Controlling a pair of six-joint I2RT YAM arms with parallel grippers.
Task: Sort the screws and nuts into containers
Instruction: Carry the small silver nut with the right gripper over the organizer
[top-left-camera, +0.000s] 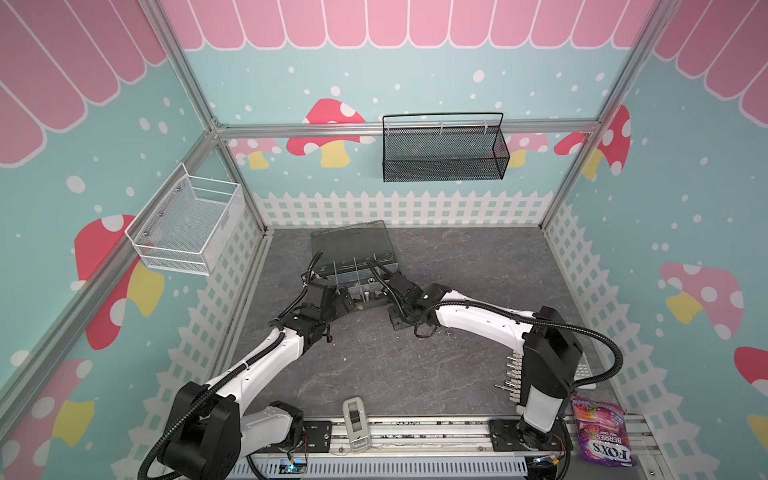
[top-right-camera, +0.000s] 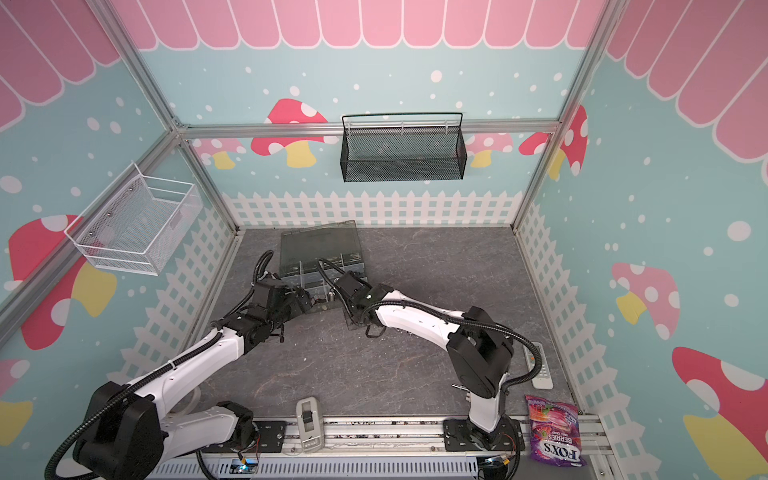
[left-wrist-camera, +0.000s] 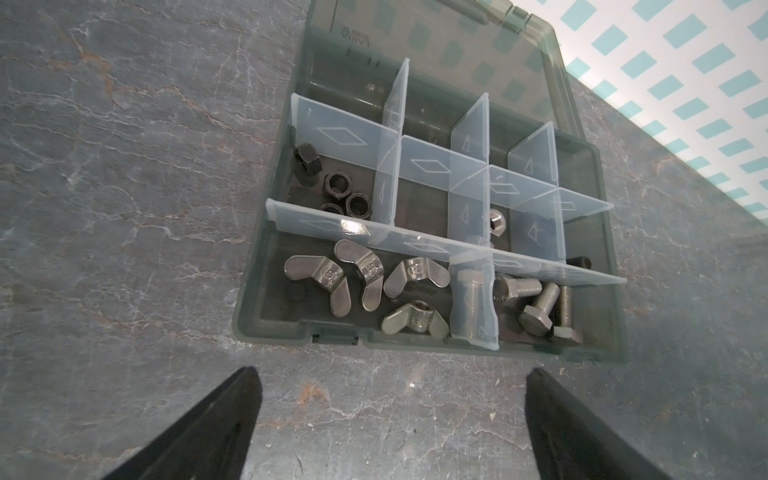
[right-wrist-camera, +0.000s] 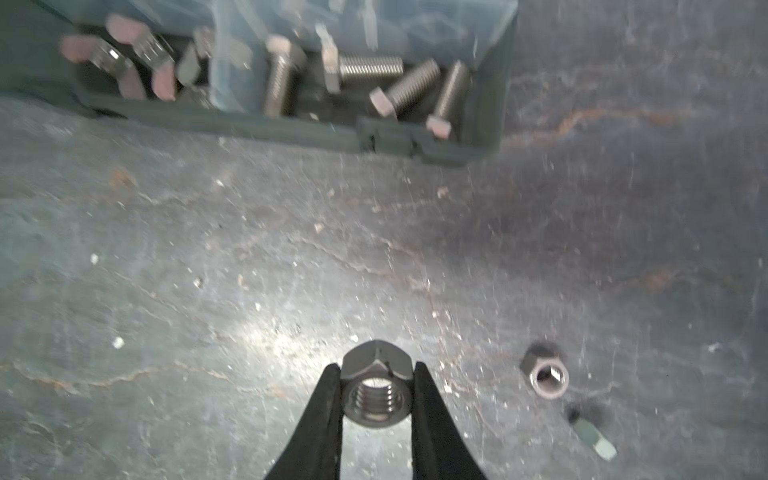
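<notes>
My right gripper should keep carrying the silver hex nut (right-wrist-camera: 376, 397), which matches the silver nut (left-wrist-camera: 496, 222) behind the silver screws, until it hangs over that container.
The dark grey organizer box (left-wrist-camera: 604, 357) stands open on the table, seen in both top views (top-left-camera: 353, 243). Its containers (left-wrist-camera: 266, 307) hold silver wing nuts (left-wrist-camera: 365, 286), silver screws (left-wrist-camera: 536, 303), black nuts (left-wrist-camera: 345, 195), a silver nut (left-wrist-camera: 496, 220) and a black screw (left-wrist-camera: 579, 262). My left gripper (left-wrist-camera: 392, 374) hangs open and empty just in front of the box. My right gripper (right-wrist-camera: 376, 370) is shut on a silver hex nut (right-wrist-camera: 376, 355) above the table, near the box's front. Two more nuts (right-wrist-camera: 545, 374) (right-wrist-camera: 594, 440) lie loose beside it.
A black mesh basket (top-left-camera: 444, 151) hangs on the back wall and a white wire basket (top-left-camera: 187, 232) on the left wall. A holder with silver bits (top-left-camera: 513, 374), a candy bag (top-left-camera: 600, 432) and a grey device (top-left-camera: 355, 419) lie near the front edge.
</notes>
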